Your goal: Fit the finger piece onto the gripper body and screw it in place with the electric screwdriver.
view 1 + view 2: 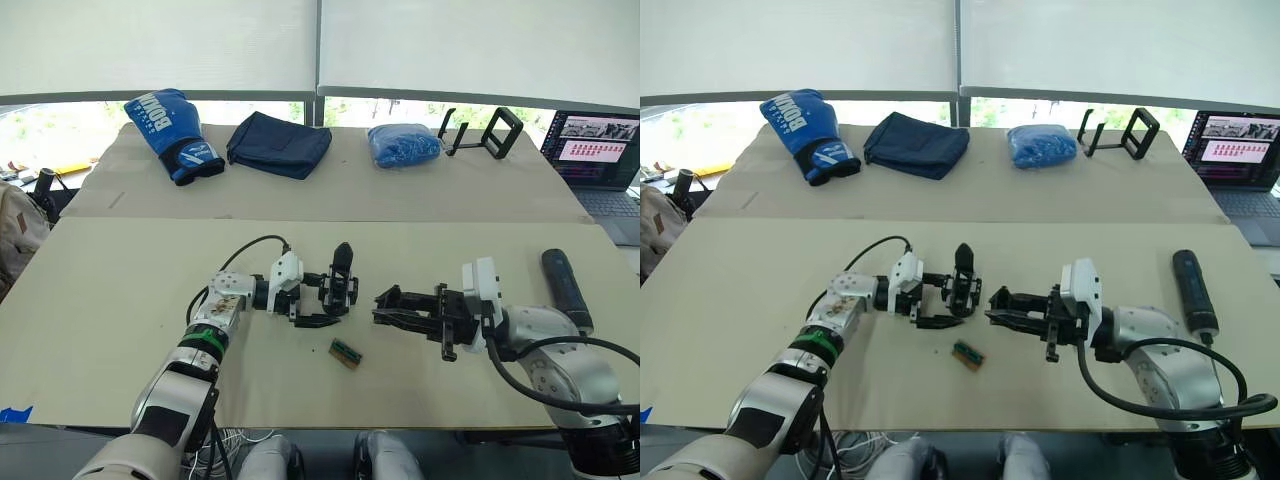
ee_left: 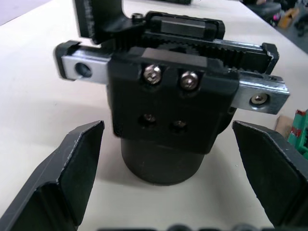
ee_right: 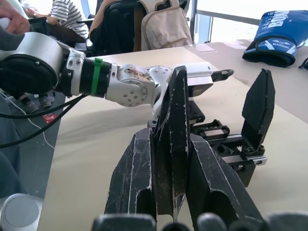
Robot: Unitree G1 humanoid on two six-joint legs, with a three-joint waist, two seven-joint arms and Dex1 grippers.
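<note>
My gripper will push the finger piece (image 1: 394, 303) onto the rail end (image 2: 264, 89) opposite the upright finger. That rail end is open, so the finger piece will fit there and stand up by itself.
The gripper body (image 1: 342, 282) stands on the near table, its round base (image 2: 161, 161) down and one pointed finger (image 3: 258, 108) upright. My left gripper (image 1: 320, 300) is open, and its two fingers (image 2: 72, 168) straddle that base with small gaps on either side. My right gripper (image 1: 385, 305) is shut on the finger piece (image 3: 175, 110), a black wedge held upright between its fingers. It hovers just right of the gripper body, apart from it. The electric screwdriver (image 1: 567, 290) lies on the table at the far right, behind my right arm.
A small green-and-brown block (image 1: 346, 353) lies just in front of the two grippers. On the far table are a blue boxing glove (image 1: 172, 135), a navy cloth (image 1: 278, 143), a blue bag (image 1: 403, 145) and a black stand (image 1: 480, 130). A laptop (image 1: 600, 150) sits at the far right.
</note>
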